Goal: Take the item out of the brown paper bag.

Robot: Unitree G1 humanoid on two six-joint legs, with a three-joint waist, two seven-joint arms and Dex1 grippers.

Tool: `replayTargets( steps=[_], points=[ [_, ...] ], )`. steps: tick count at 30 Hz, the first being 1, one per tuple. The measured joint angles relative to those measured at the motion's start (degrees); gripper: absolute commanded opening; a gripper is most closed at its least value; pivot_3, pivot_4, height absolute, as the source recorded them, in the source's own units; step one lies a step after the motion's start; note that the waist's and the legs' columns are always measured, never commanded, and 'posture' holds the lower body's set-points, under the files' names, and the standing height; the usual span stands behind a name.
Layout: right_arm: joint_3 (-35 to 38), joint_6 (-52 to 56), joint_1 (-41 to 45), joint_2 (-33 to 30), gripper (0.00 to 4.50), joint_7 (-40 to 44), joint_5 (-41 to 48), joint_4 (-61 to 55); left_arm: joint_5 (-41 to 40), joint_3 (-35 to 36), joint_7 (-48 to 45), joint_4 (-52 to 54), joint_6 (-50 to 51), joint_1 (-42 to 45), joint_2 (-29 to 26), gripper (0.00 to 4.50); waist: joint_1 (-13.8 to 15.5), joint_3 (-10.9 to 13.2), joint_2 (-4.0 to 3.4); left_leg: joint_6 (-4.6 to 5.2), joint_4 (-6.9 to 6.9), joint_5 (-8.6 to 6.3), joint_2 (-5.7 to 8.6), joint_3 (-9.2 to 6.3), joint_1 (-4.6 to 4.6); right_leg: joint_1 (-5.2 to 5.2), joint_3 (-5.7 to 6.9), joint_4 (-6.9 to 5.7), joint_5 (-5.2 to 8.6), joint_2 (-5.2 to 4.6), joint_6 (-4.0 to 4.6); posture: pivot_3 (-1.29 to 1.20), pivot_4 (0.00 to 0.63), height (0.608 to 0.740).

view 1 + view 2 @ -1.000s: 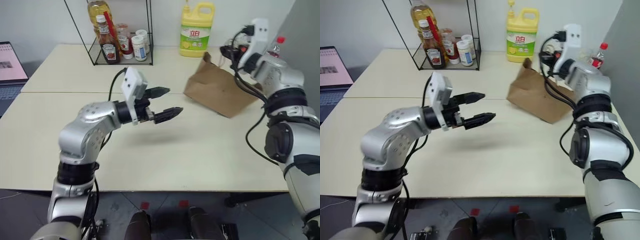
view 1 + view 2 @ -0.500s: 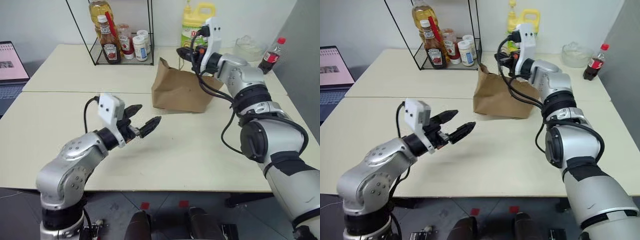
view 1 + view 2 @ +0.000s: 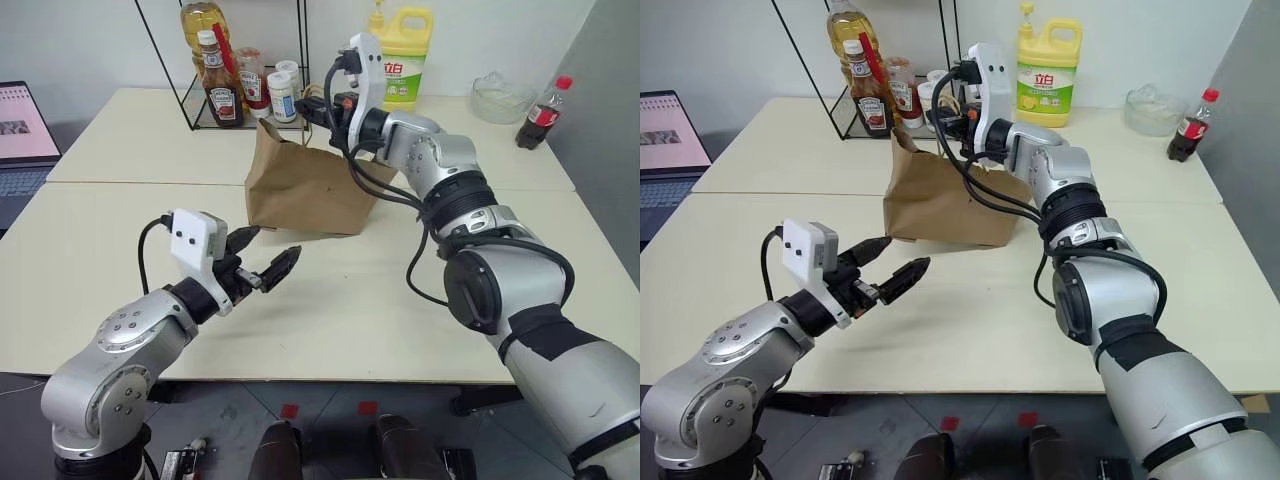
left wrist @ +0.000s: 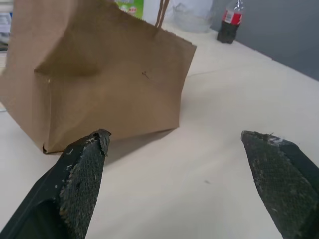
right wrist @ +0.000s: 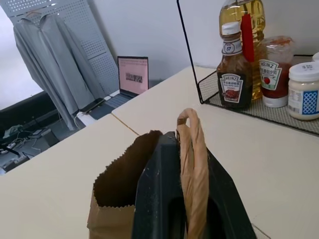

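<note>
I expect the bag's opening [image 3: 284, 137] to open wide when I pull back the string handle [image 4: 161, 13], because the string handle is joined to the brown paper bag's thin top edge.
The brown paper bag [image 3: 305, 190] stands on the table near the middle, its mouth up and its string handle [image 5: 192, 164] pinched in my right gripper [image 3: 318, 108], which is shut on it above the bag's top edge. The item is hidden; the open mouth [image 5: 127, 164] shows only dark inside. My left gripper [image 3: 272, 243] hovers low over the table just in front of the bag's left corner. It is open, with nothing between its fingers [image 4: 84, 164].
A wire rack [image 3: 225, 80] of sauce bottles stands behind the bag, close to my right gripper. A yellow detergent jug [image 3: 398, 60], a glass bowl [image 3: 495, 95] and a cola bottle [image 3: 530, 115] line the back right. A laptop [image 3: 25, 130] sits far left.
My right gripper has pulled the bag by its handle from the right side of the table to the middle. The left arm has drawn back and lower, still open.
</note>
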State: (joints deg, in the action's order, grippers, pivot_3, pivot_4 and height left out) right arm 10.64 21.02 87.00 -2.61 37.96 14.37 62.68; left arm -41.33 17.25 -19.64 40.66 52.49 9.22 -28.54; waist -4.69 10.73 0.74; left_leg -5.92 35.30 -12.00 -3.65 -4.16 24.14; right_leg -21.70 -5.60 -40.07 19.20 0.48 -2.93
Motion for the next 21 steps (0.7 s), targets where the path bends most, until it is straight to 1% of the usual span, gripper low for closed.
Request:
replayTargets(
  steps=[6,16,19,21],
  points=[
    [-0.4,-0.9,0.0,1.3,0.03,-2.4,-0.1,0.0,0.0,-0.1,0.1,-0.8,-0.8,0.6,-0.5,4.5,0.0,0.0,0.0,0.01,0.0,-0.01,-0.01,0.0,0.0,0.0,0.0,0.0,0.0,0.0,0.0,0.0,0.15,0.74],
    [-2.8,-8.2,-0.2,4.4,0.03,-7.1,-3.7,2.4,0.0,-1.6,0.3,-3.0,-2.2,2.1,-0.5,4.5,-0.1,0.0,0.01,0.01,-0.01,-0.01,-0.01,0.0,0.0,-0.01,0.0,-0.01,0.0,0.01,0.0,0.0,0.15,0.74],
    [-2.8,-9.2,-1.1,5.7,0.62,-7.3,-4.0,2.7,0.2,-1.6,1.3,-3.0,-3.2,2.2,0.2,4.5,0.0,0.0,0.02,0.0,-0.01,0.0,-0.02,-0.01,0.0,-0.01,0.01,-0.02,0.0,0.01,0.0,0.0,0.15,0.74],
    [-2.8,-9.4,-1.5,6.2,1.29,-7.1,-4.1,2.7,0.6,-1.6,1.8,-3.0,-3.6,2.1,0.4,4.5,0.0,0.0,0.02,0.0,-0.01,0.0,-0.02,-0.01,0.0,-0.01,0.01,-0.02,0.0,0.01,0.0,0.0,0.15,0.74]
  ],
)
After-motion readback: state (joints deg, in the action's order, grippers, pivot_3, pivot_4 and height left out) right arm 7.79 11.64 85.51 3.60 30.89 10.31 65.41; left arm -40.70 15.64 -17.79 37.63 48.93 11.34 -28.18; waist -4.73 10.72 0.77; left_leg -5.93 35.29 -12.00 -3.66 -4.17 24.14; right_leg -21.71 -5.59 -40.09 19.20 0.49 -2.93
